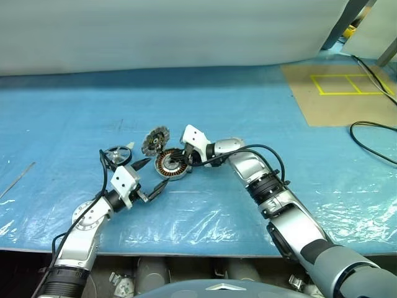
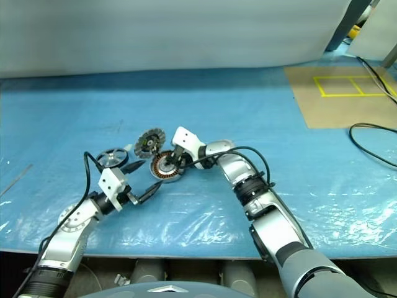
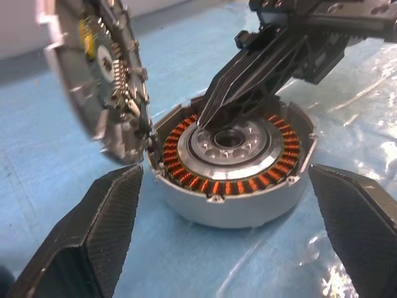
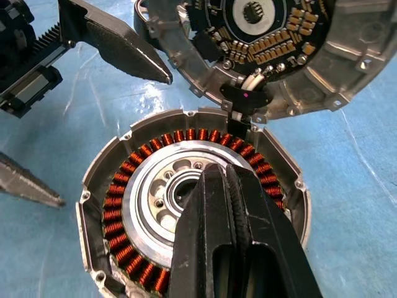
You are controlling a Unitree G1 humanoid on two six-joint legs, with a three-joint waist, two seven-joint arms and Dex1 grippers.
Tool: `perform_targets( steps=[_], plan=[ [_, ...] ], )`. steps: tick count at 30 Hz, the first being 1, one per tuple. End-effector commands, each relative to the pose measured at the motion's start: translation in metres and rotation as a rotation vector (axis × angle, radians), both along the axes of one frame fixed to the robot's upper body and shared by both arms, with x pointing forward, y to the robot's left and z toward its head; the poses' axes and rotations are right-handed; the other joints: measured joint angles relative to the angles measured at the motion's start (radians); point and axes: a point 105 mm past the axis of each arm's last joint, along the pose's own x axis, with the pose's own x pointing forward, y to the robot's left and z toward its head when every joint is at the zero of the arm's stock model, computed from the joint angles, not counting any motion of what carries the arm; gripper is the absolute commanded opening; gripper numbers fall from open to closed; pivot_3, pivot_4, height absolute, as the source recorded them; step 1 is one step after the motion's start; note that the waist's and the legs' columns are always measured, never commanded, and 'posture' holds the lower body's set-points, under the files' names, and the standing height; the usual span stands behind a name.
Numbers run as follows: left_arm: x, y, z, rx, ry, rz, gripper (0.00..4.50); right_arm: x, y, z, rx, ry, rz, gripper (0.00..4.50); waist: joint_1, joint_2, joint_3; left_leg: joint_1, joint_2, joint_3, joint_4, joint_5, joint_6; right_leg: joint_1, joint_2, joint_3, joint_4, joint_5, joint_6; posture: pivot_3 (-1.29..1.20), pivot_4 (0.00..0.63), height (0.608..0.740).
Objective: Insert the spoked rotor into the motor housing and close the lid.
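Note:
My gripper will lower the spoked rotor (image 1: 118, 155), and the rotor will sink inside and leave space for the lid, because the copper windings (image 3: 214, 187) are set in below the housing's rim.
The motor housing (image 1: 170, 165), a silver puck with copper windings (image 4: 127, 180), sits mid-table. Its lid (image 1: 155, 141) stands tilted up at the housing's far rim, inner side with electronic parts (image 4: 279, 43) showing. The spoked rotor (image 1: 116, 155) lies flat on the table to the left of the housing. My right gripper (image 4: 214, 172) is shut with nothing between its fingers, tips pointing down at the housing's grey centre (image 3: 231, 141). Close on the near-left side, my left gripper (image 1: 151, 177) is open and level, its fingers (image 3: 93, 236) straddling the housing without touching it.
The table is covered in blue plastic sheet (image 1: 260, 124). A cardboard panel with yellow tape (image 1: 347, 87) lies at the back right, and a black cable (image 1: 372, 133) runs beside it. A thin rod (image 1: 17, 180) lies at the far left.

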Motion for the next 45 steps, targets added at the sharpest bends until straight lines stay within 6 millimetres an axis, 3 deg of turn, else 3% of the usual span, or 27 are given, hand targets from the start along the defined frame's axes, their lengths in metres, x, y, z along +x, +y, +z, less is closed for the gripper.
perform_targets(
  steps=[1,7,13,19,22,23,26,30,37,45],
  plan=[
    [-0.003,0.015,0.006,-0.009,-0.021,0.022,4.5,-0.008,0.003,0.017,0.082,-0.03,0.065,0.04,0.0,0.0,0.0,-0.001,0.0,0.0,0.0,0.0,0.0,-0.001,0.0,0.0,0.0,0.001,0.001,0.0,0.15,0.74],
    [-0.002,0.035,0.007,-0.008,-0.035,0.078,4.5,-0.011,-0.002,0.024,0.113,-0.048,0.082,0.04,0.0,0.0,0.0,-0.001,0.001,0.0,0.001,0.0,0.0,-0.002,0.001,0.0,0.001,0.001,0.002,0.0,0.15,0.74],
    [-0.004,0.065,0.031,-0.019,-0.05,0.113,4.5,-0.011,-0.011,0.02,0.093,-0.05,0.069,0.04,0.001,-0.001,0.0,0.0,0.001,0.0,0.001,0.0,0.0,-0.002,0.001,0.0,0.001,0.0,-0.001,0.0,0.15,0.74],
    [0.003,0.076,0.082,-0.036,-0.009,0.023,4.5,-0.009,-0.019,0.02,0.077,-0.055,0.06,0.04,0.002,-0.001,0.001,0.0,0.0,-0.001,0.002,0.0,0.0,-0.002,0.001,0.0,0.001,0.0,-0.001,0.0,0.15,0.74],
    [0.011,0.082,0.101,0.052,0.028,-0.034,4.5,-0.007,-0.021,0.021,0.077,-0.06,0.046,0.04,0.004,-0.003,0.002,-0.001,0.0,-0.001,0.002,0.0,0.0,-0.003,0.001,0.0,0.003,-0.001,-0.001,0.0,0.15,0.74],
    [0.014,0.085,0.102,0.082,0.035,-0.039,4.5,-0.007,-0.022,0.021,0.077,-0.06,0.045,0.04,0.003,-0.003,0.002,0.0,0.0,-0.001,0.003,0.0,0.0,-0.004,0.001,0.0,0.004,-0.001,-0.001,0.0,0.15,0.74],
    [0.027,0.098,0.101,0.204,0.07,-0.062,3.95,-0.006,-0.022,0.02,0.077,-0.063,0.037,0.0,0.001,-0.002,0.002,0.0,-0.001,-0.001,0.003,0.0,0.0,-0.004,0.001,0.001,0.004,-0.001,-0.001,0.0,0.15,0.74],
    [0.049,0.11,0.109,0.313,0.128,-0.113,2.64,-0.006,-0.024,0.02,0.087,-0.064,0.014,0.0,0.003,-0.003,0.002,-0.001,-0.001,-0.001,0.003,0.0,0.0,-0.005,0.001,0.0,0.005,0.002,0.003,0.0,0.15,0.74],
    [0.077,0.116,0.108,0.426,0.267,-0.174,2.64,-0.007,-0.027,0.017,0.091,-0.057,-0.014,0.0,0.006,-0.005,0.003,-0.002,-0.002,-0.003,0.003,0.001,-0.001,-0.004,0.001,0.0,0.006,0.002,0.003,0.0,0.15,0.74],
    [0.09,0.111,0.086,0.551,0.41,-0.221,2.64,-0.017,-0.037,0.021,0.092,-0.023,-0.019,0.0,0.008,-0.005,0.003,-0.004,-0.002,-0.006,0.003,0.0,-0.002,-0.004,0.001,-0.002,0.006,0.003,0.004,0.0,0.15,0.74]
  ],
)
